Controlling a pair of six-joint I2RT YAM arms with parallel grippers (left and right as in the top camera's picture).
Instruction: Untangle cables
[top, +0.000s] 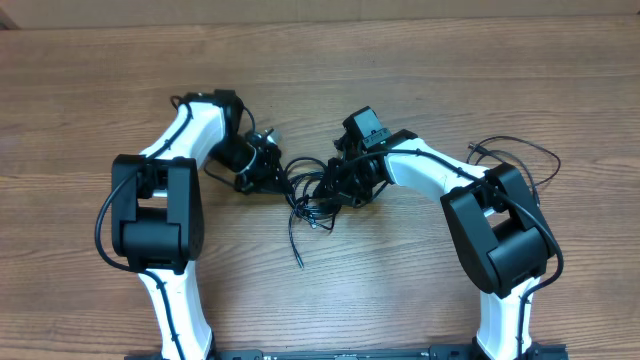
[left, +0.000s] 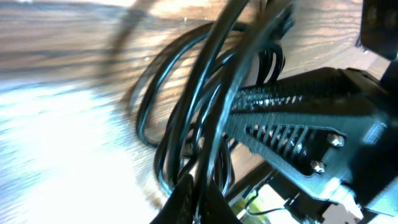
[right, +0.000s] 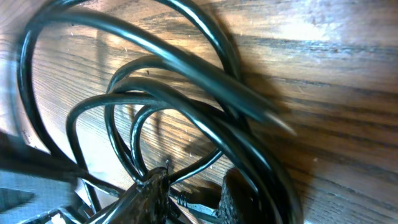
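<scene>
My left gripper is holding a strand of cable (left: 198, 81) that runs straight into loops (top: 313, 203) bunched at my right gripper, so it should move in next and loosen the strand of cable while keeping hold of it.
The cables (top: 303, 192) lie as a tangle of thin black loops on the wooden table between my two grippers. One loose end (top: 297, 250) trails toward the front edge. My left gripper (top: 268, 168) is at the tangle's left side. In the left wrist view the left gripper (left: 202, 190) is shut on one strand of the cables (left: 177, 93), which rises between its fingers. My right gripper (top: 337, 185) is at the tangle's right side. In the right wrist view the right gripper (right: 193, 194) is narrowed on a plug end, and loops of the cables (right: 177, 93) drape over its right finger.
Both white arms bend inward over the table's middle. The right arm's own thicker wires (top: 520, 152) arch out at the far right. A black rail (top: 340, 354) runs along the front edge. The right gripper's ribbed body (left: 298, 130) fills the right of the left wrist view.
</scene>
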